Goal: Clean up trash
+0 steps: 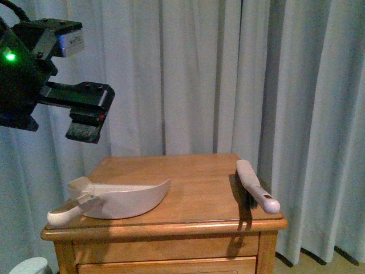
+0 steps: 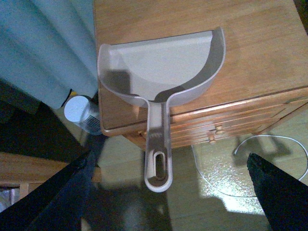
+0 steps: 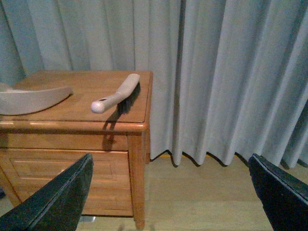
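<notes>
The beige dustpan's raised side (image 1: 138,202) is curving around toward its handle, so I expect the dustpan (image 1: 117,197) to hold the trash near the handle when I lift it.
No wad of white tissue paper shows in any view. A beige dustpan (image 1: 117,200) lies on the left of the wooden nightstand (image 1: 199,182), its handle past the front edge; it also shows in the left wrist view (image 2: 163,67) and at the edge of the right wrist view (image 3: 29,98). A beige hand brush (image 1: 256,185) stands on its bristles at the right edge, also in the right wrist view (image 3: 118,91). My left gripper (image 1: 85,114) hovers open and empty above the table's left side, over the dustpan handle (image 2: 158,163). My right gripper (image 3: 168,202) is open and empty, off to the table's right, higher than the tabletop.
Pale curtains (image 1: 228,74) hang behind and to the right of the nightstand. A white cylindrical container (image 2: 82,113) stands on the floor by the left side. A white cable (image 2: 269,144) loops on the floor in front. Drawers with small knobs (image 2: 219,129) face forward.
</notes>
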